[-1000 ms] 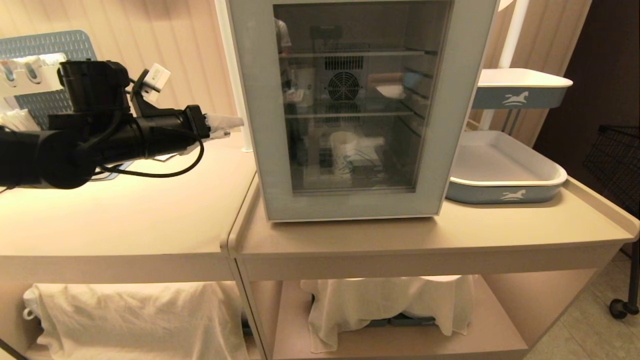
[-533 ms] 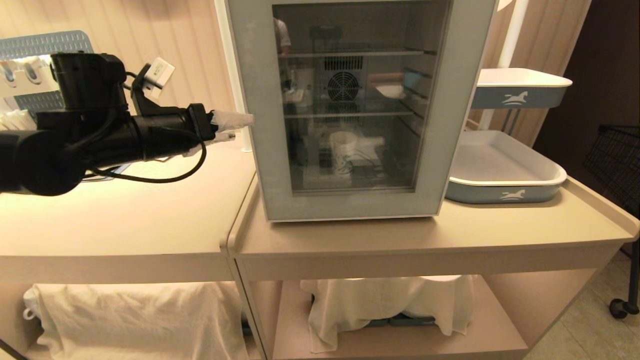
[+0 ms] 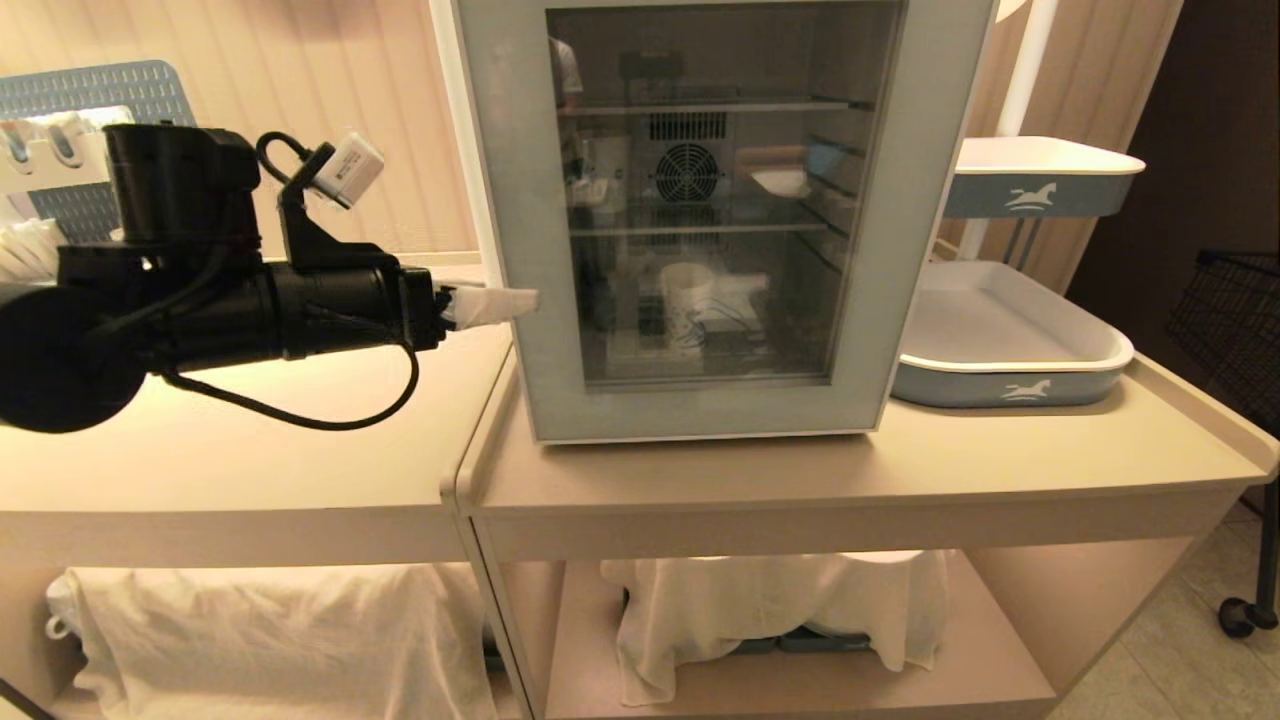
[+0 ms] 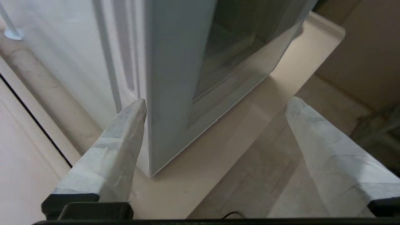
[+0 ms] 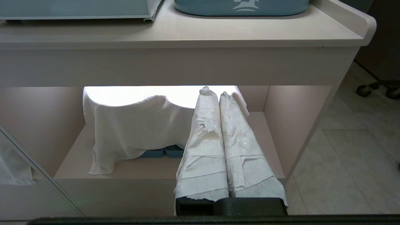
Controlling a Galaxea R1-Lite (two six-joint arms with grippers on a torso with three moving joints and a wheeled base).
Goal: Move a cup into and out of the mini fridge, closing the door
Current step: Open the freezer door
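Note:
My left gripper's finger is below the lower end of the door's grip hollow [image 4: 132, 90]. I should lift this gripper and move its finger into the hollow [image 4: 129, 48].
The mini fridge [image 3: 462, 130] stands on the counter with its door [image 3: 900, 250] closed. Through the dark glass the cup [image 3: 688, 305] shows upright on the fridge floor. My left gripper [image 3: 515, 300] reaches in level from the left, at the door's left edge and low on it. In the left wrist view this gripper [image 4: 217, 103] is open wide and empty: one fingertip [image 4: 137, 109] lies by the fridge's white side [image 4: 78, 47], the other [image 4: 300, 115] is out in front of the door [image 4: 175, 78]. My right gripper [image 5: 215, 92] is shut and empty, parked low before the counter's under-shelf.
Two blue-and-white trays [image 3: 1010, 350] stand right of the fridge, one [image 3: 1040, 175] raised on a stand. White cloths [image 3: 780, 610] cover things under the counter [image 3: 700, 480]. A blue rack [image 3: 90, 100] is at the back left and a black wire basket [image 3: 1230, 300] at the far right.
My left arm has moved down and right to the door's left edge, the wrist has rolled, and its fingers have spread wider. The fridge, cup and right arm have not moved.

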